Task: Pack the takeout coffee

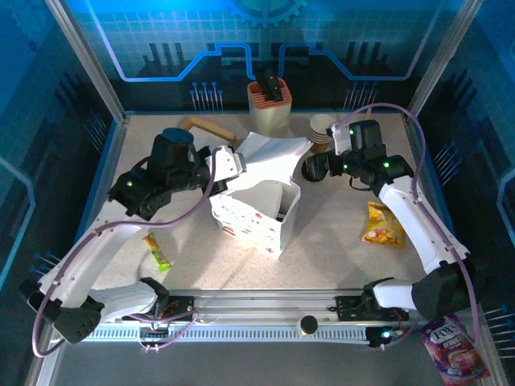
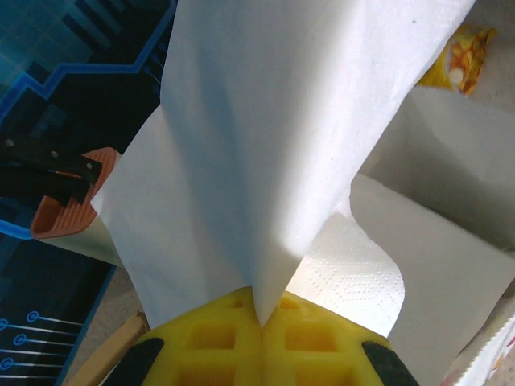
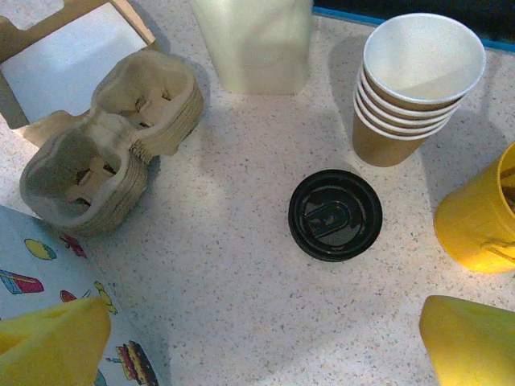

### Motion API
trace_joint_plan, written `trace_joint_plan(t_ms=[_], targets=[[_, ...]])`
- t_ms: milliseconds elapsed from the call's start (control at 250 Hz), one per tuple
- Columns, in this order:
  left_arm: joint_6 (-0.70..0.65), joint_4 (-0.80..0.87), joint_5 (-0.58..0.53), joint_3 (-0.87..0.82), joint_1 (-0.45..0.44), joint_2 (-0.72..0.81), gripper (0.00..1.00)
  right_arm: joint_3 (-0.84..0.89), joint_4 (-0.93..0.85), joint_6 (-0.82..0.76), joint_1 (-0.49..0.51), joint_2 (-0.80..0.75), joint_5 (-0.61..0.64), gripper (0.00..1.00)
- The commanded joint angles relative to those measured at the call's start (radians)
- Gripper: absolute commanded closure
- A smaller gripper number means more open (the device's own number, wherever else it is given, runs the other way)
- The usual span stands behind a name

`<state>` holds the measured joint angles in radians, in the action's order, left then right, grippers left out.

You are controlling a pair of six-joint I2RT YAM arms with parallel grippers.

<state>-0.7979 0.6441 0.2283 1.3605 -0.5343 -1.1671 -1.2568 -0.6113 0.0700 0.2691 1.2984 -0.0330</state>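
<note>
The white napkin (image 1: 275, 156) reaches over the paper bag's opening. My left gripper should keep going toward the middle of the opening (image 1: 262, 195) and let go of the napkin there.
A white paper bag (image 1: 259, 211) with printed pictures stands open in the middle of the table. My left gripper (image 1: 228, 166) is shut on a white napkin above the bag; in the left wrist view the yellow pads (image 2: 217, 346) pinch a fold of the napkin (image 2: 265, 145). My right gripper (image 3: 261, 354) stands open above bare table, just short of a low pile of black lids (image 3: 335, 215). In the top view that gripper (image 1: 320, 167) hangs right of the bag. The takeout coffee is out of view.
A stack of lidless tan cups (image 3: 414, 80) stands behind the lids. Nested pulp cup carriers (image 3: 113, 137), a cardboard box of white napkins (image 3: 72, 32), a cream knife block (image 1: 268, 103) and a yellow tub (image 3: 479, 209) are close by. Snack packets (image 1: 382, 225) (image 1: 158, 252) lie on the table.
</note>
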Motion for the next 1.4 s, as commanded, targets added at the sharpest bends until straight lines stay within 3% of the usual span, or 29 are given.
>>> trace_joint_plan(t_ms=[0,156,344,783,899,1071,1171,1279,1395], targets=[[-0.110,0.069,-0.016,0.025,-0.008,-0.032,1.00,0.020,0.012,-0.001,-0.009,-0.025,0.007,0.01],[-0.105,0.088,0.012,-0.018,-0.012,-0.010,1.00,0.039,0.010,0.002,-0.009,-0.038,0.014,0.01],[-0.065,0.123,-0.003,-0.059,-0.010,0.008,0.92,0.038,0.005,0.008,-0.010,-0.036,0.004,0.01],[0.058,0.032,0.048,-0.101,-0.007,0.088,0.61,0.034,-0.008,0.018,-0.004,-0.050,0.002,0.01],[0.161,-0.004,0.081,-0.085,-0.007,0.085,0.54,0.028,-0.005,0.018,-0.005,-0.046,-0.002,0.01],[0.394,-0.060,0.106,-0.050,-0.017,0.020,0.61,0.019,-0.002,0.024,0.002,-0.042,-0.013,0.01],[0.455,-0.089,0.097,-0.054,-0.048,-0.022,0.66,0.012,0.000,0.018,0.007,-0.040,-0.015,0.01],[0.499,-0.098,0.060,-0.042,-0.076,-0.053,0.66,0.000,-0.013,0.013,0.008,-0.035,-0.008,0.01],[0.600,-0.153,-0.029,-0.026,-0.073,-0.054,0.58,-0.016,-0.025,0.006,0.013,-0.036,-0.002,0.01]])
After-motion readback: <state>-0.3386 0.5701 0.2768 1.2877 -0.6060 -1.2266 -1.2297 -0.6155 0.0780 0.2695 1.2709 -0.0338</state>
